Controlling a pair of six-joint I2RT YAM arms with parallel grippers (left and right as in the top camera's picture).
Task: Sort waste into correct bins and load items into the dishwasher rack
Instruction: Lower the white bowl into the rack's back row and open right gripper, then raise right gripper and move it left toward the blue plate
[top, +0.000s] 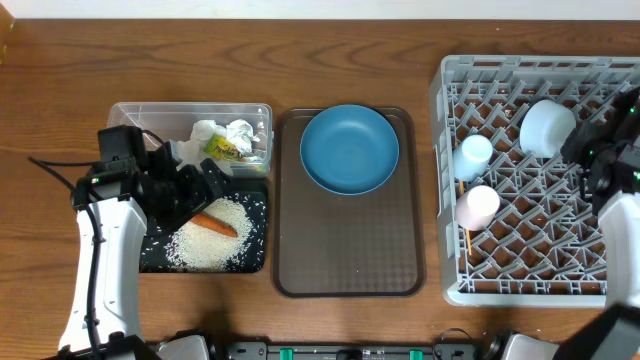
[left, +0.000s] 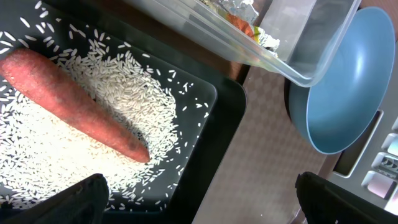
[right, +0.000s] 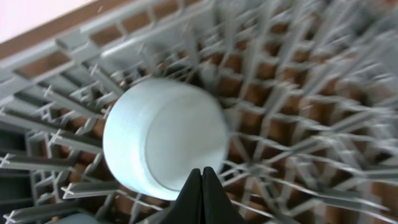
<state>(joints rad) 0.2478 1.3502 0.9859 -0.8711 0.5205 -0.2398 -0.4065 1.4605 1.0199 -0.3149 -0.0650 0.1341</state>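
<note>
The upturned bowl (top: 545, 129) is tilted in the dishwasher rack. Next, my right gripper pushes the bowl's base (right: 188, 142) with closed fingers to make the bowl level before it takes the blue plate.
The orange carrot (top: 213, 224) (left: 74, 106) lies on loose rice (top: 212, 243) (left: 127, 99) in the black bin (top: 150, 262) (left: 219, 124). My left gripper (top: 203, 190) (left: 199, 200) hovers open over that bin's right edge, nothing between its fingers (left: 81, 200). Paper wads (top: 226, 136) sit in the clear tub (top: 140, 113) (left: 283, 59). The blue plate (top: 349, 148) (left: 342, 106) rests on the brown tray. In the dishwasher rack (top: 540, 285) (right: 298, 87) are the upturned bowl (top: 546, 127) (right: 158, 137), a light blue cup (top: 473, 157), a pink cup (top: 477, 206) and a chopstick (top: 466, 241). My right gripper (top: 586, 148) (right: 202, 182) is shut and empty just over the bowl.
The brown serving tray (top: 350, 250) (left: 261, 162) lies between the bins and the rack, bare apart from the plate at its far end. Wooden table (top: 300, 60) runs along the back. The right arm stands over the rack's right side.
</note>
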